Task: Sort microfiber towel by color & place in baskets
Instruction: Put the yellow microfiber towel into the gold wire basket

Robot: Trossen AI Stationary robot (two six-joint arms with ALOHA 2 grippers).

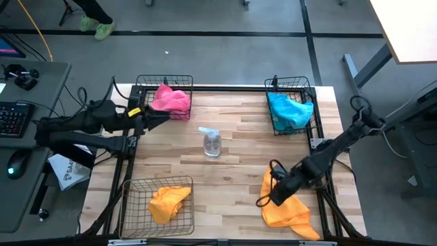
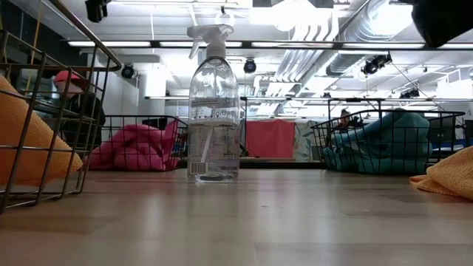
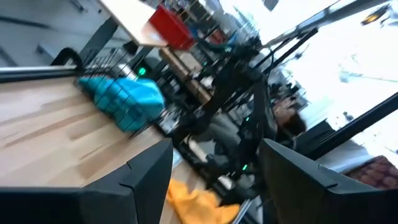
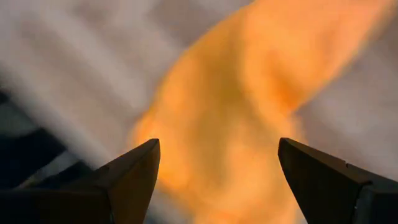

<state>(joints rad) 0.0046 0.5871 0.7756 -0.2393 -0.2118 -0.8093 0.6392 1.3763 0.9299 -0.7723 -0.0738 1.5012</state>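
Observation:
Next, my right gripper takes the loose orange towel (image 1: 289, 213) to the basket holding the other orange towel (image 1: 168, 205), because the loose towel lies across the table from my left gripper.
One orange towel (image 1: 285, 207) lies loose on the table near its near right corner and shows at the edge of the low view (image 2: 451, 177). My right gripper (image 1: 265, 199) hangs open above this towel's left part, and the orange cloth (image 4: 230, 106) fills the space beyond its fingers (image 4: 217, 168). Another orange towel (image 1: 167, 202) lies in the near left basket (image 1: 130, 205). A pink towel (image 1: 169, 100) sits in the far left basket (image 1: 164, 80), a teal towel (image 1: 290, 111) in the far right basket (image 1: 290, 83). My left gripper (image 1: 164, 117) waits open beside the pink basket's near side (image 3: 214, 168).
A clear spray bottle (image 1: 212, 142) stands upright in the table's middle (image 2: 214, 103). Bare wood lies between it and the loose orange towel. Black frame rails run along the table's sides. Beside the table's left edge stands a desk with a keyboard (image 1: 13, 117).

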